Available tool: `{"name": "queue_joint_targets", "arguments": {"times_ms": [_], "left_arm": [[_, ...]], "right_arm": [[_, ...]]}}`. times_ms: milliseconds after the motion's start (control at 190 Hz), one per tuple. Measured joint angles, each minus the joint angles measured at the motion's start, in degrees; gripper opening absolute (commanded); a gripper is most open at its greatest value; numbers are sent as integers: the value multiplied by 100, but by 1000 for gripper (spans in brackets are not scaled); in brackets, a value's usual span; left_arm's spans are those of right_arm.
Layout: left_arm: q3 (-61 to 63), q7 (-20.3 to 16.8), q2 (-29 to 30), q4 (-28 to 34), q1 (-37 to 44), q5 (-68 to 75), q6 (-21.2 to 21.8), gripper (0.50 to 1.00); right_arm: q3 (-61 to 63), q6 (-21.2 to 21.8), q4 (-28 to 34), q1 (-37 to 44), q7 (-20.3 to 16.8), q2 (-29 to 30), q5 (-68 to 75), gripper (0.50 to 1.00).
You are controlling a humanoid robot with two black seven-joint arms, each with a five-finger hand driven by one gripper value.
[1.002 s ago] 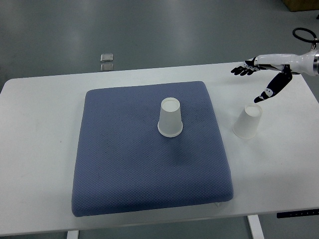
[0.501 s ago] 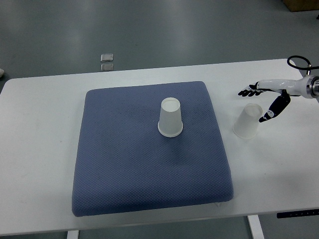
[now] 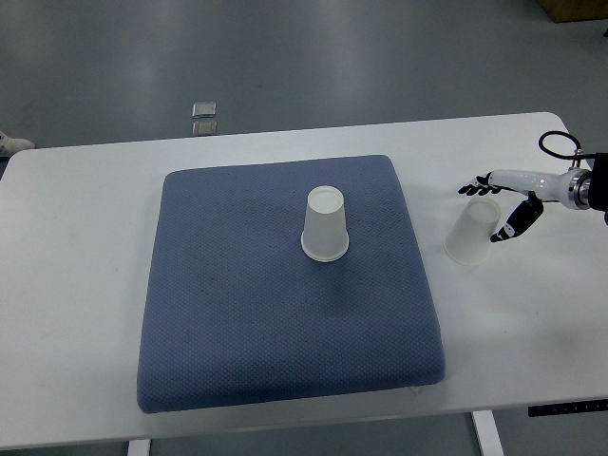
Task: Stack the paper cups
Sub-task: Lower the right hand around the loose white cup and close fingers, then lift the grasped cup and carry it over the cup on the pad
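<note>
The second white paper cup (image 3: 470,234) will slide almost all the way over the first when I lower it, since both paper cups get narrower toward their closed tops (image 3: 326,199).
One white paper cup (image 3: 325,226) stands upside down on the blue mat (image 3: 285,313), near its middle. A second white paper cup (image 3: 472,233) stands upside down on the white table right of the mat. My right hand (image 3: 494,206) has come in from the right edge and sits around the top of that second cup, fingers spread behind it and thumb on its right side, not closed on it. The left arm does not show.
The blue mat covers the middle of the white table (image 3: 76,285). A black cable loop (image 3: 559,144) sits on the right wrist. Two small square plates (image 3: 202,116) lie on the grey floor beyond the table.
My right hand has come down and towards me, from above the table's far right to the top of the right cup. Both cups have stayed put.
</note>
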Motion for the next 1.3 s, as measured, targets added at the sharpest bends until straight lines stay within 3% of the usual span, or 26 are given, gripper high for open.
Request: {"name": "queue_joint_targets", "arguments": {"times_ms": [169,733,865,996,1302], "left_arm": [[0,0,0,0,0,0,0,1000],[0,0,0,0,0,0,0,1000],[0,0,0,0,0,0,0,1000],[0,0,0,0,0,0,0,1000],[0,0,0,0,0,0,0,1000]], "right_arm": [[-3,1,2,2,14,3,17,735],[8,211,284,48,69,-34,60,756],[8,217,294,51,72,-39,60,723],[16,218,295,52,83,-54,60,658],[88,260,287,139,175,-144,63,596]]}}
